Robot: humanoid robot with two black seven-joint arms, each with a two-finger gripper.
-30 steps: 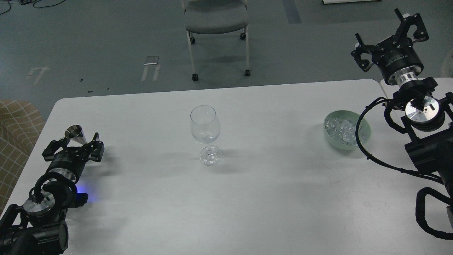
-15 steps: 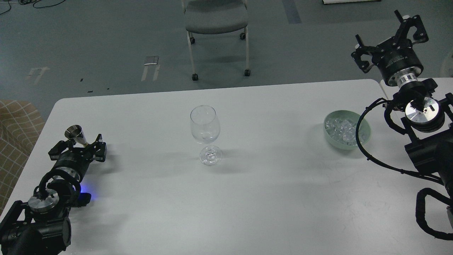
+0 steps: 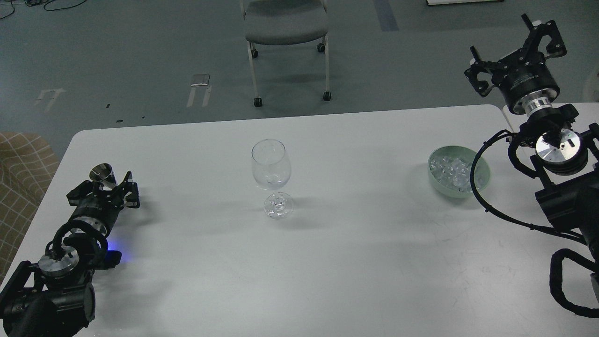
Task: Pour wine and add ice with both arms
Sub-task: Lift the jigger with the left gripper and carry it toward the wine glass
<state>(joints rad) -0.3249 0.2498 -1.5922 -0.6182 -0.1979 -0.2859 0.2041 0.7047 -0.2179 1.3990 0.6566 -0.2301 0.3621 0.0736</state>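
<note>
My left gripper will be hiding a flared foot on the small metal measuring cup point(image 3: 101, 173), because the cup stands though its sides narrow sharply point(image 3: 110, 182) below the cup's rim.
A clear wine glass point(image 3: 271, 168) stands upright at the table's middle. A small metal measuring cup point(image 3: 103, 172) stands near the left edge; I cannot see any wine in it. My left gripper point(image 3: 104, 188) is low on the table with its fingers on either side of the cup, partly closed. A pale green bowl point(image 3: 483, 183) at the right holds many ice cubes point(image 3: 450, 172). My right gripper point(image 3: 512, 49) is open and empty, raised beyond the table's far right corner, above and behind the bowl.
The white table point(image 3: 327, 262) has rounded far corners. A grey wheeled chair point(image 3: 285, 28) stands on the floor beyond the far edge. A checked cushion point(image 3: 18, 168) lies off the table's left side. My right arm's cable point(image 3: 477, 187) loops over the bowl's near right rim.
My left gripper has partly closed its fingers around the metal cup, which was already between them. The right arm has barely moved.
</note>
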